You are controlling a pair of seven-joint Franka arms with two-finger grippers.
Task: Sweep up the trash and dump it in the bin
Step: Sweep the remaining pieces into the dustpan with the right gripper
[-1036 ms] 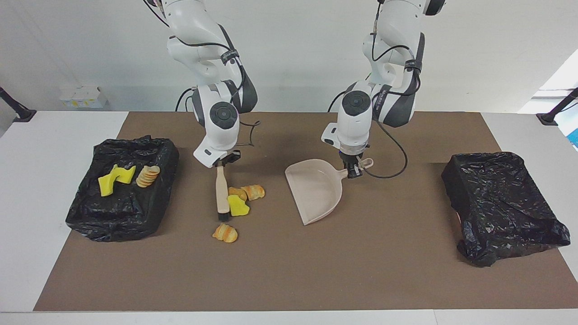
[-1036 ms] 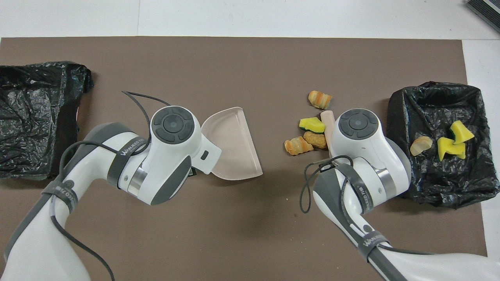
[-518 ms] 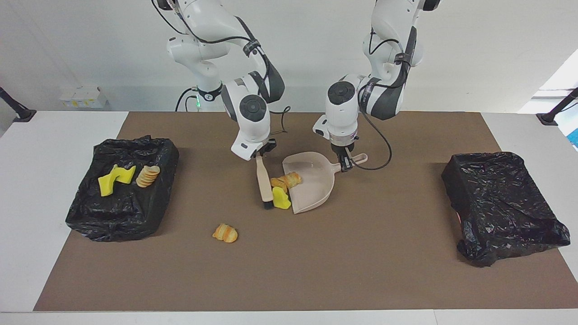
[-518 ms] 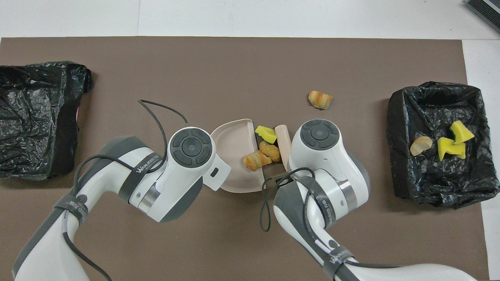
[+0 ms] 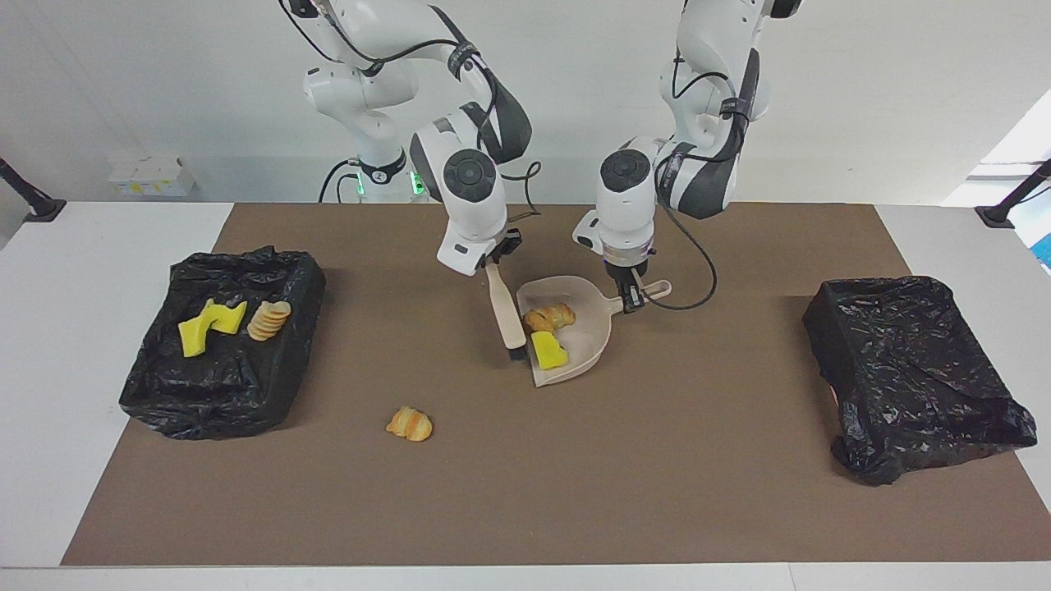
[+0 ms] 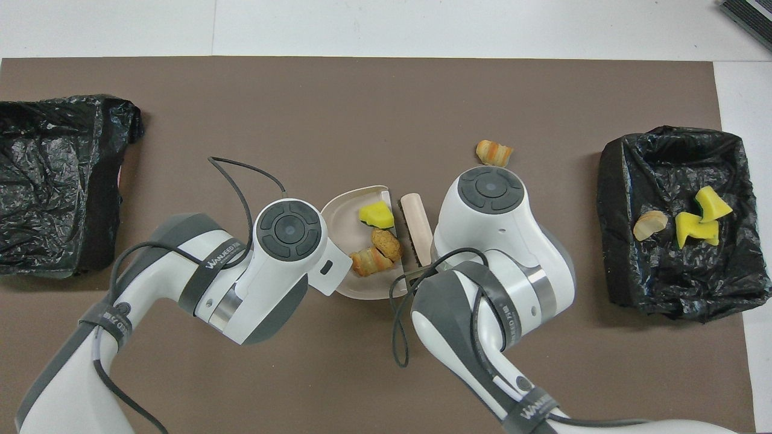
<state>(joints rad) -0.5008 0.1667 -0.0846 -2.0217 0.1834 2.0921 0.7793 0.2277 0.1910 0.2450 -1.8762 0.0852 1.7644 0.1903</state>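
A loose pastry piece (image 5: 410,423) is behind the brush at the dustpan's edge, so the robot's right gripper should pull back, reach beyond the pastry and sweep it in.
My left gripper (image 5: 634,297) is shut on the handle of the beige dustpan (image 5: 589,328), which rests on the mat mid-table. In the pan lie three scraps of trash: a yellow sponge bit (image 5: 548,350) and two golden pastry pieces (image 5: 550,317). My right gripper (image 5: 493,267) is shut on the beige brush (image 5: 507,310), whose black bristles stand at the pan's open lip. One pastry piece (image 5: 409,423) lies loose on the mat, farther from the robots, toward the right arm's end. From overhead the dustpan (image 6: 345,212), brush (image 6: 416,224) and loose pastry (image 6: 493,152) show, while the wrists hide both grippers.
A black-lined bin (image 5: 271,386) at the right arm's end holds two yellow sponge bits (image 5: 212,322) and a pastry slice (image 5: 269,318). A second black-lined bin (image 5: 911,369) sits at the left arm's end. A brown mat (image 5: 525,492) covers the table.
The brush swept the sponge bit and two pastry pieces toward the left arm's end and into the dustpan, which slid to meet them. The loose pastry has not moved.
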